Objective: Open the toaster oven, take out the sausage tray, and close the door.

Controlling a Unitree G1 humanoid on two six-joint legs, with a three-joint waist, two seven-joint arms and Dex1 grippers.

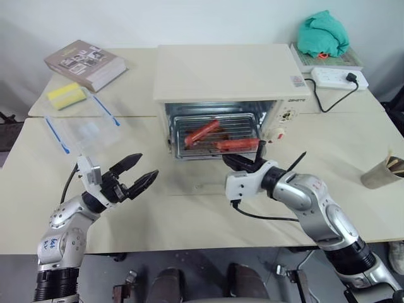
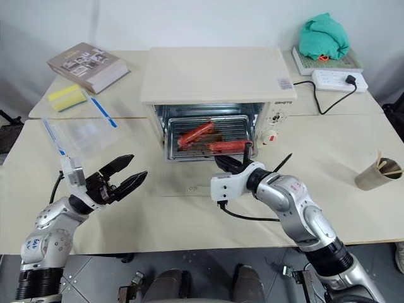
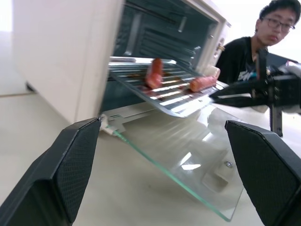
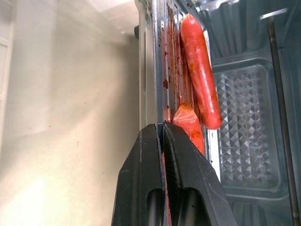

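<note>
I expect the round red sausages [image 1: 237, 144] lying loose on the tray to slide together when I carry the tray out, because a gap [image 1: 218, 136] separates them.
The cream toaster oven [image 1: 221, 72] stands at the middle of the table with its glass door [image 3: 188, 155] folded down flat in front of it. The silvery sausage tray [image 1: 218, 136] sticks partly out of the opening, with two red sausages [image 1: 202, 131] on it. My right gripper [image 1: 243, 163] is shut on the tray's front rim [image 4: 157, 70], near its right end. My left gripper [image 1: 146, 165] hangs open above the table, left of the lowered door, holding nothing.
A book [image 1: 85, 63], a yellow sponge [image 1: 65, 95] and a clear plastic box [image 1: 85, 129] lie at the left. A green cloth [image 1: 323, 35] and power strip [image 1: 334, 77] sit back right, a cup [image 1: 382, 172] at the right edge. A person [image 3: 263, 42] sits beyond the oven.
</note>
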